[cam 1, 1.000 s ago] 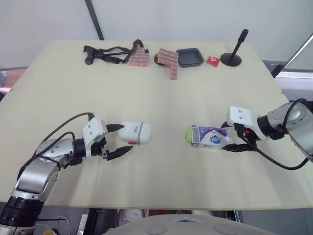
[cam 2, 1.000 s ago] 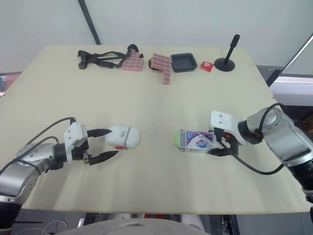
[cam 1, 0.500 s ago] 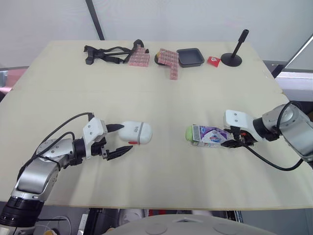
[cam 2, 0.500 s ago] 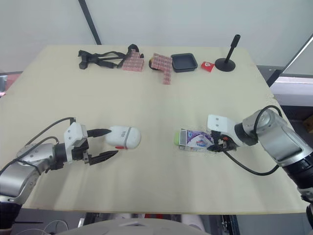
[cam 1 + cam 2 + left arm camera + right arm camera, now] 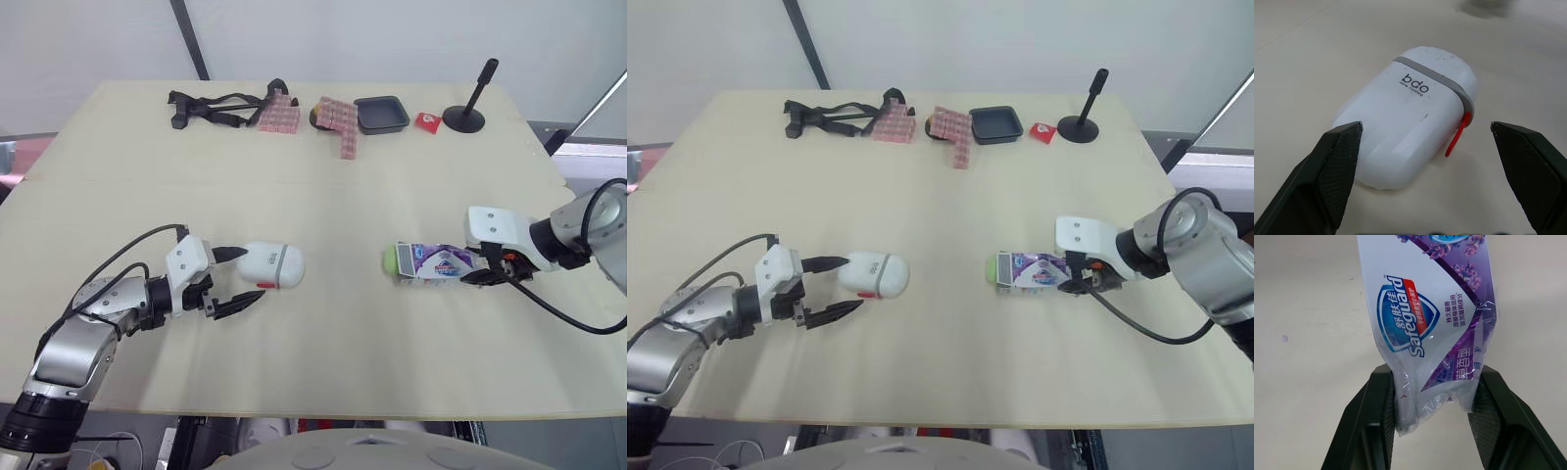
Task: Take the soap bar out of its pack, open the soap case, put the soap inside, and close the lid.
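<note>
The grey band point(image 5: 281, 264) goes around the soap case where the case's body meets its short lid point(image 5: 295, 266). I expect the lid to come off whole when I pull it.
The white soap case point(image 5: 273, 264) with a grey band and a red latch lies shut on the table at the left. My left gripper point(image 5: 249, 275) is open, its two fingers straddling the case's near end without touching it; the left wrist view shows the case point(image 5: 1410, 112) between the fingers point(image 5: 1337, 161). At the right lies the purple and white soap pack point(image 5: 433, 262), with the green soap point(image 5: 391, 260) poking out of its left end. My right gripper point(image 5: 480, 275) is shut on the pack's crumpled right end, seen close up as the pack point(image 5: 1432, 308) pinched between both fingers point(image 5: 1376, 431).
Along the far edge are a black strap point(image 5: 211, 106), pink block clusters point(image 5: 338, 121), a black tray point(image 5: 380, 114), a small red item point(image 5: 426, 120) and a black stand point(image 5: 464, 116). The table's front edge point(image 5: 313, 416) runs close below both arms.
My right gripper has pulled to the right and the soap pack has slid with it. The left arm and the case have not moved.
</note>
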